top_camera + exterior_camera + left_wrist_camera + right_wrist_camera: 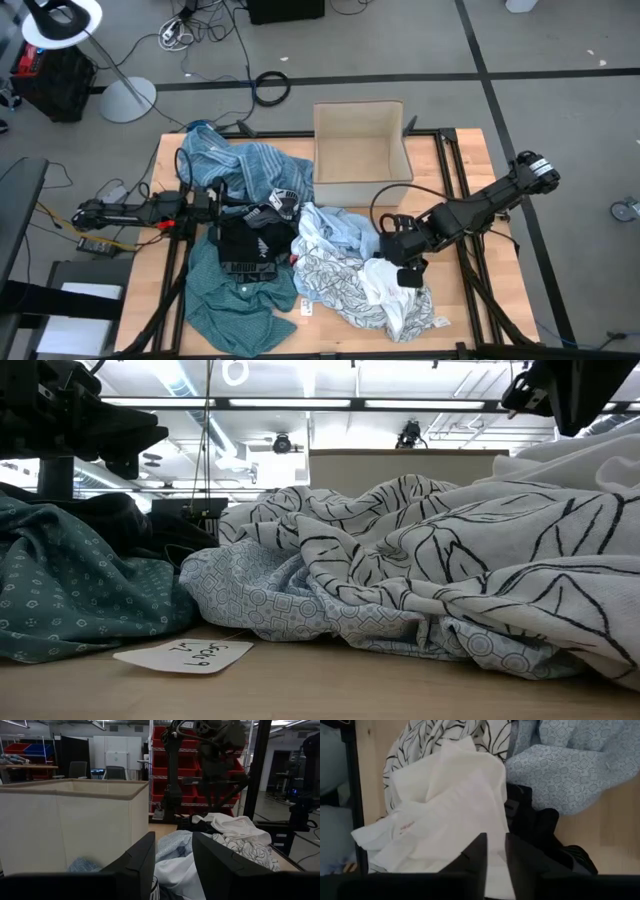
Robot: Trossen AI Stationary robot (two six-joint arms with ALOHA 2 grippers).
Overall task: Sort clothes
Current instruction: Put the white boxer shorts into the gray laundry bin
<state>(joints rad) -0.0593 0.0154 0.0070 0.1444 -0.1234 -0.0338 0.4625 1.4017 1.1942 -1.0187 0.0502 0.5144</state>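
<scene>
My right gripper's fingers stand narrowly apart over the white piece, beside the dark piece (524, 809), so I should open wider and pinch the white piece's edge (499, 822) alone.
The clothes lie heaped on the table: a blue striped cloth (245, 165), a black garment (245, 245), a teal shirt (235, 295), a pale blue shirt (335, 228), a white cloth with black leaf lines (335, 280) and a plain white piece (390, 290). My right gripper (405, 268) points steeply down over the white piece (445, 800), its fingers a narrow gap apart (496, 865). At the table's left my left gripper (172, 865) stands open and level, facing the pile with nothing between its fingers. My right gripper stands over the far part of the white piece (470, 840), coming from above. White cloth shows in the gap between the fingers, but I cannot tell whether the fingertips touch it.
A beige box (358, 105) stands open at the table's far edge, behind the pile. A dark piece of cloth (540, 830) lies beside the white piece. Paper tags (185, 655) lie on the bare wood near the front edge. Dark frame rails (455, 170) run along the table's right side.
</scene>
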